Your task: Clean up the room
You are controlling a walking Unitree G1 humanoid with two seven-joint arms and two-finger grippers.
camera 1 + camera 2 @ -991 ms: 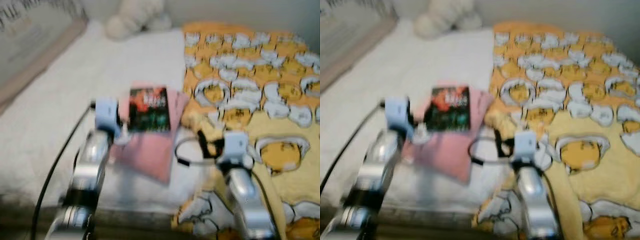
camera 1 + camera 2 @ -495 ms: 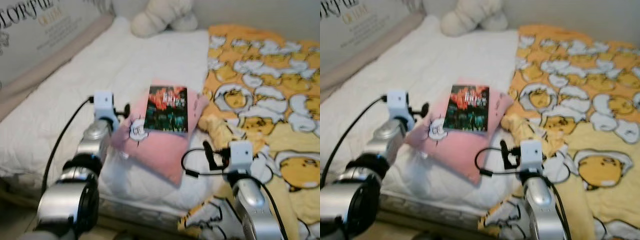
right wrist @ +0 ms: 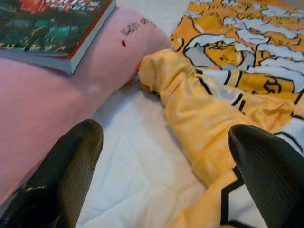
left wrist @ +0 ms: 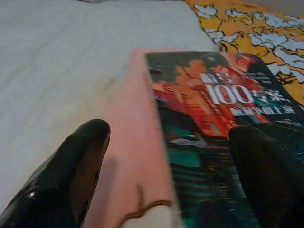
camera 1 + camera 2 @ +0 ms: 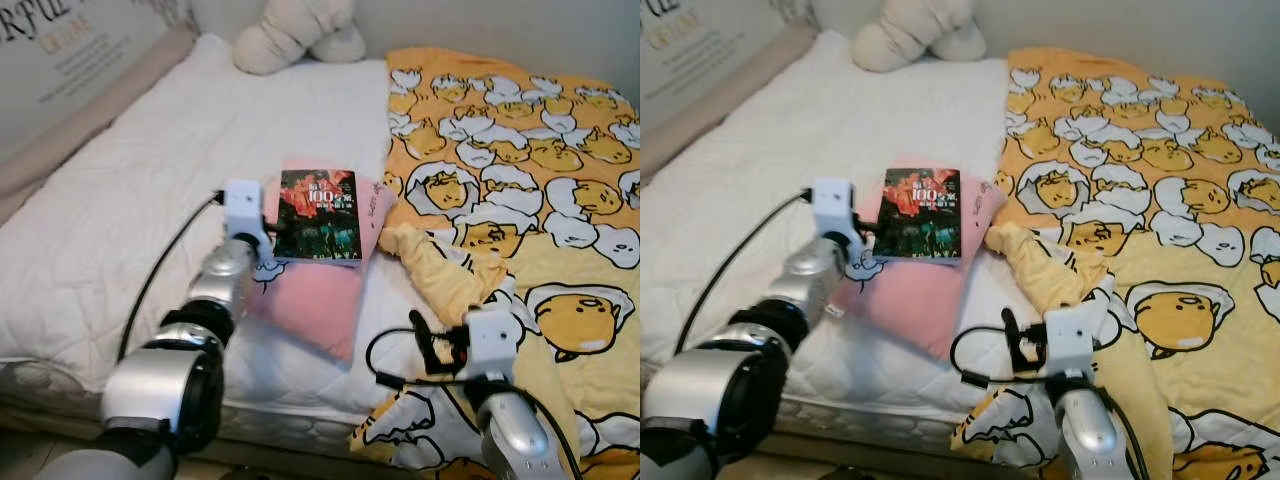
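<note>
My left gripper will lift the book (image 5: 320, 216), and the book will stay shut and tilt up on edge, because the pale spine (image 4: 164, 142) runs between the gripper's fingers.
A dark book (image 5: 318, 216) with a red and green cover lies flat on a pink pillow (image 5: 310, 300) on the white bed (image 5: 150, 170). My left gripper (image 4: 175, 142) is open at the book's near left corner. One finger (image 4: 71, 161) hovers over the pillow and the other (image 4: 266, 166) over the cover, neither pressing on it. My right gripper (image 3: 166, 137) is open and low, near the bed's front edge. It faces the gap between the pillow (image 3: 61, 95) and the bunched edge of a yellow blanket (image 3: 209, 109), with nothing between its fingers.
The yellow egg-patterned blanket (image 5: 520, 180) covers the bed's right half. A cream plush toy (image 5: 290, 35) sits at the head of the bed. A lettered board (image 5: 60, 60) leans along the left side. The mattress's front edge (image 5: 300, 425) is close below the arms.
The camera has shifted and the picture has sharpened. My left gripper has closed in on the book's left edge. My right arm sits lower, nearer the front edge.
</note>
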